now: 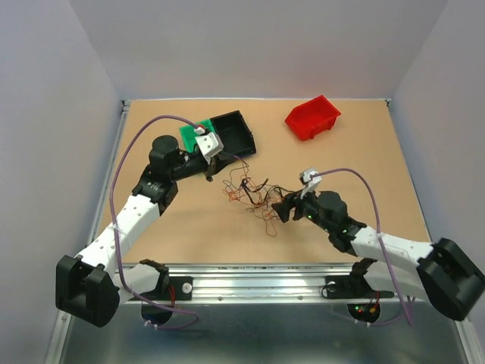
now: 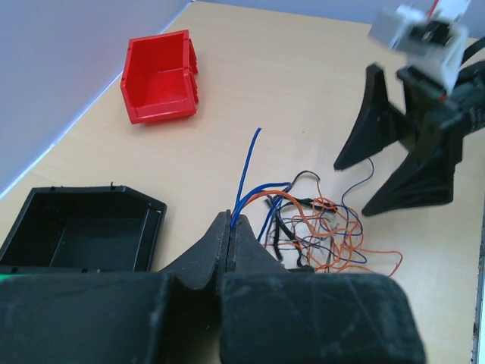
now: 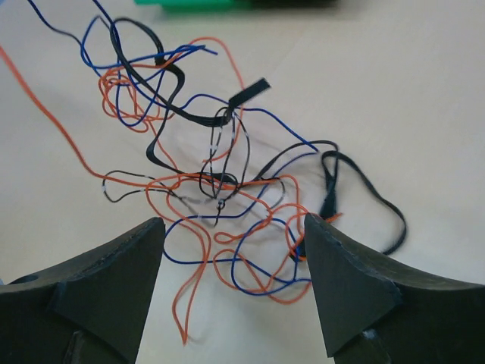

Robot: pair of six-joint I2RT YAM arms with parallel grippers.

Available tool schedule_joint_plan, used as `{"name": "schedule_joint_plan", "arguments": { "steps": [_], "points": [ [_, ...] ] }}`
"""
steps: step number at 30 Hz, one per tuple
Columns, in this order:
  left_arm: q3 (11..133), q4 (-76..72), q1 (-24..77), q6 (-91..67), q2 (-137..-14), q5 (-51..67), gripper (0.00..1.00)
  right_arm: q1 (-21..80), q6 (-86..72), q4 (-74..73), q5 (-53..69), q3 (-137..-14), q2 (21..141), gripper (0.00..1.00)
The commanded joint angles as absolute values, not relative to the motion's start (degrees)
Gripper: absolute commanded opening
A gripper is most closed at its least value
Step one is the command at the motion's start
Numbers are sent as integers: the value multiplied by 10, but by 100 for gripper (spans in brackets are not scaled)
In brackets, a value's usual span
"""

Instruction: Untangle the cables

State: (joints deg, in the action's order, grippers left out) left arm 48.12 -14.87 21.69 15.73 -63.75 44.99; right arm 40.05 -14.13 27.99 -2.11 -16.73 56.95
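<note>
My right gripper should next move forward until its open fingers straddle the part of the cable (image 3: 226,114) behind the black cable's end (image 3: 251,92), which sticks clear of the tangle in line with them.
A tangle of thin cables (image 1: 248,194) in orange, blue and black lies mid-table between the two arms. My left gripper (image 2: 229,221) is shut on a blue cable (image 2: 246,171) and an orange one at the tangle's left edge; the blue end sticks up past the tips. In the top view this gripper (image 1: 208,176) is just left of the heap. My right gripper (image 3: 233,254) is open, its fingers straddling the near loops of the cables (image 3: 227,197). In the top view it (image 1: 285,206) sits at the heap's right edge.
A black bin (image 1: 236,133) stands behind the left gripper, with a green bin (image 1: 189,134) beside it. A red bin (image 1: 313,117) stands at the back right. The right gripper (image 2: 413,163) shows in the left wrist view beyond the tangle.
</note>
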Motion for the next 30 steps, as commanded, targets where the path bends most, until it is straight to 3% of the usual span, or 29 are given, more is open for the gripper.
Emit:
{"name": "schedule_joint_plan", "arguments": {
  "steps": [1, 11, 22, 30],
  "points": [
    [488, -163, 219, 165, -613, 452, 0, 408, -100, 461, 85, -213, 689, 79],
    [491, -157, 221, 161, -599, 453, 0, 445, -69, 549, 109, -315, 894, 80],
    [564, -142, 221, 130, -599, 451, 0, 461, -68, 574, 100, -370, 997, 74],
    [713, -105, 221, 100, -614, 443, 0, 466, -76, 585, 81, -360, 1010, 73]
  ]
}}
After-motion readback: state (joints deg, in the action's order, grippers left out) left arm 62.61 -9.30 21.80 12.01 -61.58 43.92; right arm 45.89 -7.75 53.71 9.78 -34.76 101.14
